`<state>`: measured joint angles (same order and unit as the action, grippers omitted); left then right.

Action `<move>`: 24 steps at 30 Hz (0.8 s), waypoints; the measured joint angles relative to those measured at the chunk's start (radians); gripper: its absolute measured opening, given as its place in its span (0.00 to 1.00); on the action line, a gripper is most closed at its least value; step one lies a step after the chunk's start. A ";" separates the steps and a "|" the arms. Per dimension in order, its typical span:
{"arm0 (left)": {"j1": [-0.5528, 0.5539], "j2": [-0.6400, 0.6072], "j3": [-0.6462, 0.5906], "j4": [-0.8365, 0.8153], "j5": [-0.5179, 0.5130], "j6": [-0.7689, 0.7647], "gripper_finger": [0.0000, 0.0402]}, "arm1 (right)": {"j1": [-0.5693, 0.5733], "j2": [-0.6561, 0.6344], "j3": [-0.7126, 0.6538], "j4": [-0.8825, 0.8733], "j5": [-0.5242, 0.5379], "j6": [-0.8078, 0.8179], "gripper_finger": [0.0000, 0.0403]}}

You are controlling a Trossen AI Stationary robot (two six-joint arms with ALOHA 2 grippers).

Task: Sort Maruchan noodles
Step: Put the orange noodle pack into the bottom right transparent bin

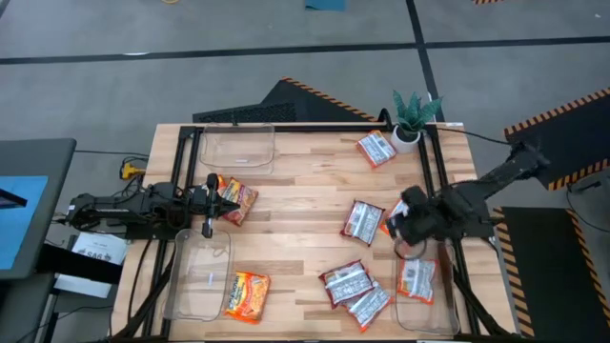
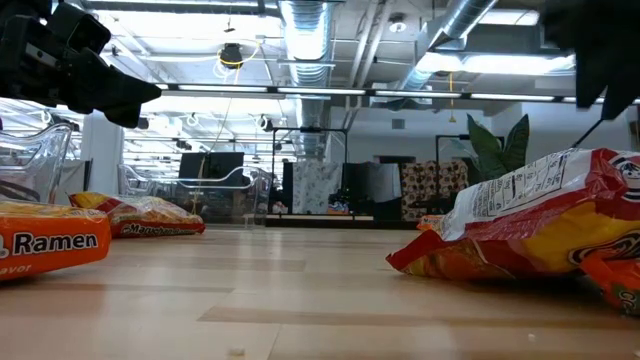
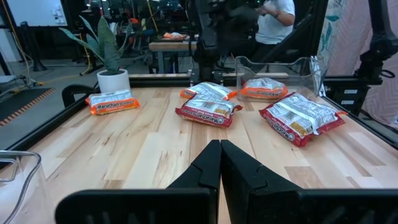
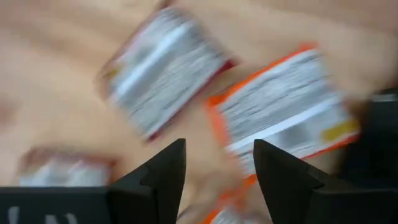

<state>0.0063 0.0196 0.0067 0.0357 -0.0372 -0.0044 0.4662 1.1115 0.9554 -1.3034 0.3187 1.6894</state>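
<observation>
The orange-edged packet (image 4: 261, 90) is lying clear of the red-edged packet, so the robot's right gripper should go on lowering its open fingers toward the orange-edged packet's middle (image 4: 285, 104) until they close there.
Several Maruchan packets lie flat on the wooden table. An orange-yellow one (image 1: 235, 200) lies beside my left gripper (image 1: 209, 204), and another (image 1: 248, 294) rests at the near-left bin's edge. Silver-white ones (image 1: 376, 148) lie by the plant, mid-table (image 1: 362, 221), in a near pair (image 1: 355, 291), and inside the near-right bin (image 1: 416, 279). My left gripper (image 3: 221, 147) is shut and raised above the table (image 2: 85, 70). My right gripper (image 1: 405, 227) is open (image 4: 217, 163) and hovers over a red-edged packet (image 4: 163, 71) and an orange-edged one (image 4: 286, 112).
Clear plastic bins stand at far left (image 1: 238, 150), near left (image 1: 198, 276) and near right (image 1: 426, 319). A potted plant (image 1: 412, 119) stands at the far right corner. A black frame rail (image 1: 315, 127) edges the table. A person (image 3: 277, 18) is beyond the right side.
</observation>
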 joint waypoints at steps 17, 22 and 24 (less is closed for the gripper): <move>0.000 0.000 0.000 0.000 0.000 0.000 0.00 | -0.318 0.293 -0.152 0.046 -0.048 -0.285 0.52; 0.000 0.000 0.000 0.000 0.000 0.000 0.00 | -0.319 0.316 -0.215 0.103 -0.047 -0.284 0.52; 0.000 0.000 0.000 0.000 0.000 0.000 0.00 | -0.319 0.315 -0.240 0.147 -0.059 -0.284 0.52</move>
<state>0.0062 0.0196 0.0063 0.0353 -0.0372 -0.0044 0.1474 1.4265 0.7154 -1.1564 0.2596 1.4055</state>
